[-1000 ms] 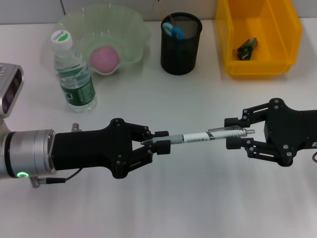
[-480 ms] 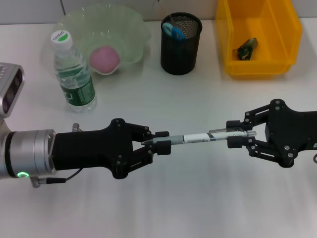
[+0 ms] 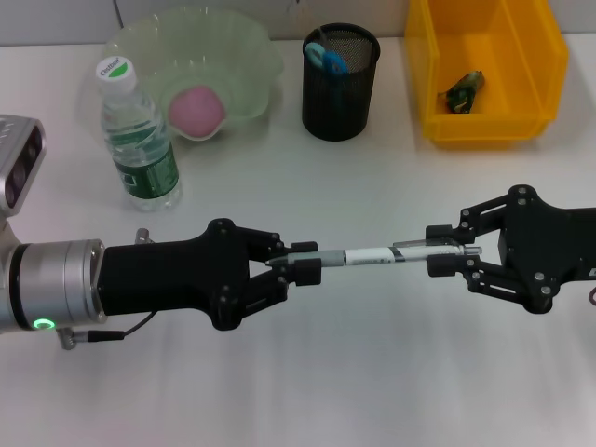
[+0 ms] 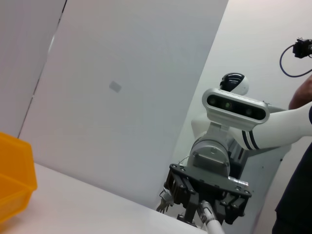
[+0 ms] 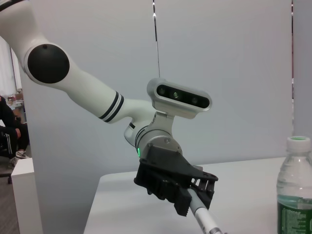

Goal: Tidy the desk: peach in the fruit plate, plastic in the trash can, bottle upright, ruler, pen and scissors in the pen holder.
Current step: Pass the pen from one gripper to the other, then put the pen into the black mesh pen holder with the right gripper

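Note:
The pen's tip end (image 3: 277,262) is in my left gripper and the clip end (image 3: 472,250) is in my right gripper, so next my left gripper lets go and my right gripper brings the pen to the pen holder tip first.
The pen (image 3: 372,255) hangs level above the desk between both grippers. My left gripper (image 3: 305,264) is shut on its tip end. Around the clip end my right gripper (image 3: 445,250) is shut, a finger on either side. The right wrist view shows the left gripper (image 5: 187,197) holding the pen (image 5: 204,220). The peach (image 3: 196,110) lies in the fruit plate (image 3: 251,56). The bottle (image 3: 138,140) stands upright. Blue scissors (image 3: 328,59) sit in the pen holder (image 3: 340,93). Plastic (image 3: 463,90) lies in the yellow trash can (image 3: 549,65). The ruler is out of view.
Plate, pen holder and trash can line the far edge of the white desk (image 3: 372,372). The bottle stands just in front of the plate, behind my left arm.
My right gripper has just closed on the clip end of the pen. The left gripper has stayed in place, still holding the pen.

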Motion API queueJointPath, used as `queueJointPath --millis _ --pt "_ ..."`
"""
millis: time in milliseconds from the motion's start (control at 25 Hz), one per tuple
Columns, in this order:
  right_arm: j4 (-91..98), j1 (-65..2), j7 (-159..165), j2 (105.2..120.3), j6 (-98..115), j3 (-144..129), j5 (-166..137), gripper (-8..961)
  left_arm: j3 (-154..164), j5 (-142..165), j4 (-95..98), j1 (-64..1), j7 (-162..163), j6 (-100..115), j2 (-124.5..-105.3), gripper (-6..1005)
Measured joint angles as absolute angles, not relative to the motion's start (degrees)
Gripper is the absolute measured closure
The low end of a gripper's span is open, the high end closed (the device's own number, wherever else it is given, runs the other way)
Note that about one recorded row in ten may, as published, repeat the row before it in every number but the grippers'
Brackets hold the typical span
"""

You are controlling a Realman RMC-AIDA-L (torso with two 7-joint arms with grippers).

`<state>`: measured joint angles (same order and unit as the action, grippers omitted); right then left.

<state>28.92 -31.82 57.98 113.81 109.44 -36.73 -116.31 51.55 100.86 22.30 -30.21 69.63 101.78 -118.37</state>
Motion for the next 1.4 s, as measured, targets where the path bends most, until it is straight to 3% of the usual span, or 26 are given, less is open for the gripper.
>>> queueJointPath --millis 520,760,1000,1400 --pt "28.9 -31.8 58.0 113.82 109.4 -36.6 -116.1 758 49.4 100.7 22.3 -29.9 71.4 101.3 -118.18 718" --pt "28.9 -31.8 58.0 113.82 109.4 -36.6 -116.0 757 49.4 100.7 22.2 -29.9 71.8 101.3 -118.12 513" --pt "28.9 -31.4 58.0 113.82 109.4 -36.6 -116.0 756 49.3 100.7 22.3 -29.8 72.2 100.7 -118.16 226" --pt "28.9 -31.1 58.3 113.6 108.9 -36.0 -116.0 754 48.8 100.9 22.4 -27.5 70.1 99.8 -117.61 207"
